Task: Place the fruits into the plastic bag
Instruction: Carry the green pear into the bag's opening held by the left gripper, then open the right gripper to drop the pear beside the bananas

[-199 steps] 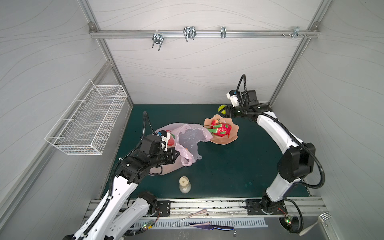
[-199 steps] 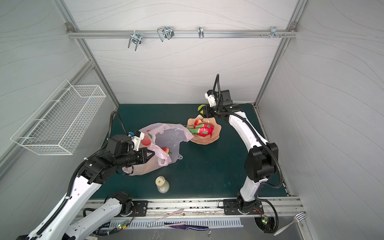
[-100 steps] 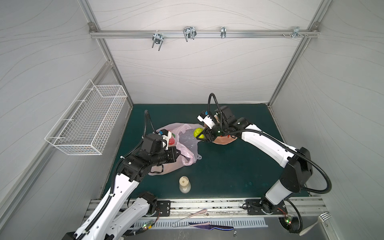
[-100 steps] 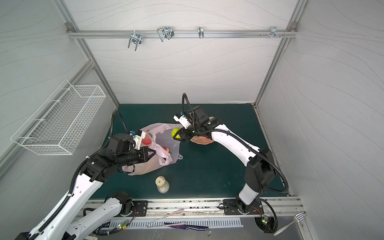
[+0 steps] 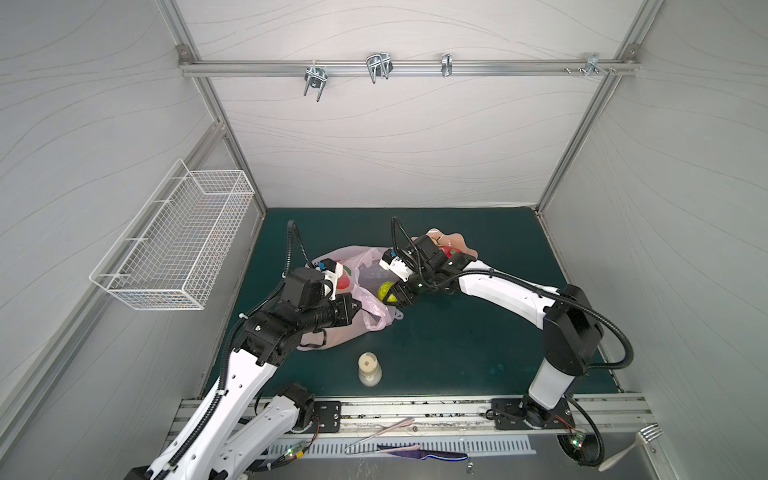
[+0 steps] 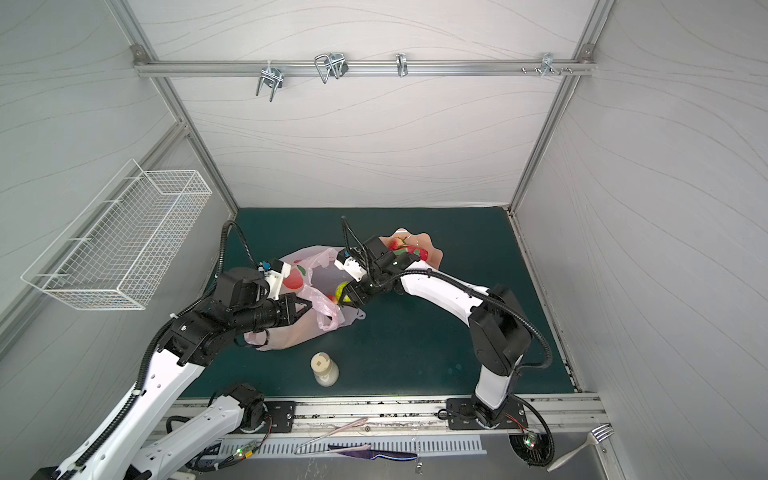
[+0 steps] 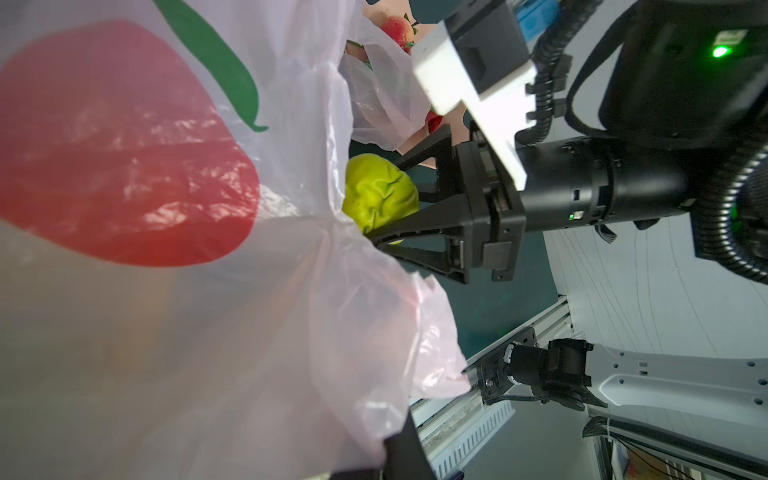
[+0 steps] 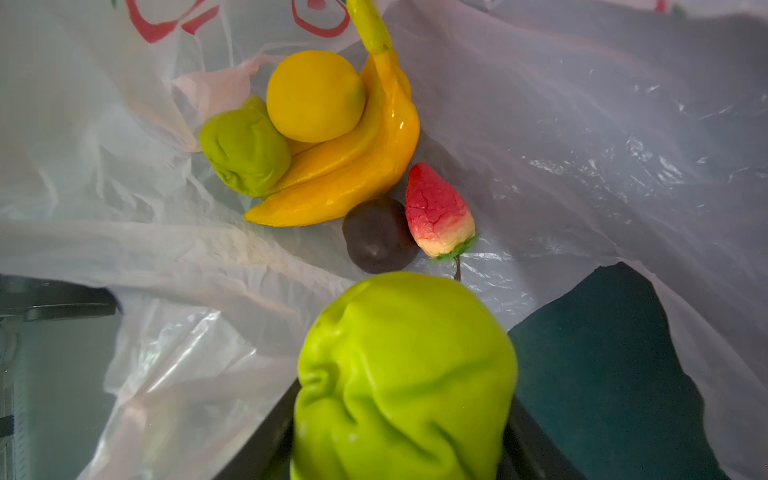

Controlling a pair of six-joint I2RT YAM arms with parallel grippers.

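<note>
The bag's opening (image 5: 372, 276) is wide in front of the held green pear, so my right gripper should keep going into the bag and let go of the pear beside the yellow bananas (image 8: 352, 177).
The pink plastic bag (image 5: 365, 266) lies at the middle left of the green mat, its mouth held up. My left gripper (image 5: 356, 309) is shut on the bag's near edge. My right gripper (image 5: 392, 293) is shut on a green pear (image 8: 407, 374) just over the bag's mouth. The right wrist view looks into the bag: yellow bananas (image 8: 357, 174), a lemon (image 8: 316, 95), a second green pear (image 8: 245, 151), a dark plum (image 8: 376, 235) and a strawberry (image 8: 436, 210) lie inside. Behind the right arm the peach dish (image 5: 459, 241) holds red fruits (image 6: 419, 252), partly hidden.
A cream bottle (image 5: 369, 368) stands upright on the mat in front of the bag. A white wire basket (image 5: 178, 245) hangs on the left wall. A knife (image 5: 419, 453) and a fork (image 5: 636, 444) lie on the front ledge.
My right gripper has carried the green pear from beside the dish leftward and down to the bag's mouth. The left gripper has kept its hold on the bag in place.
</note>
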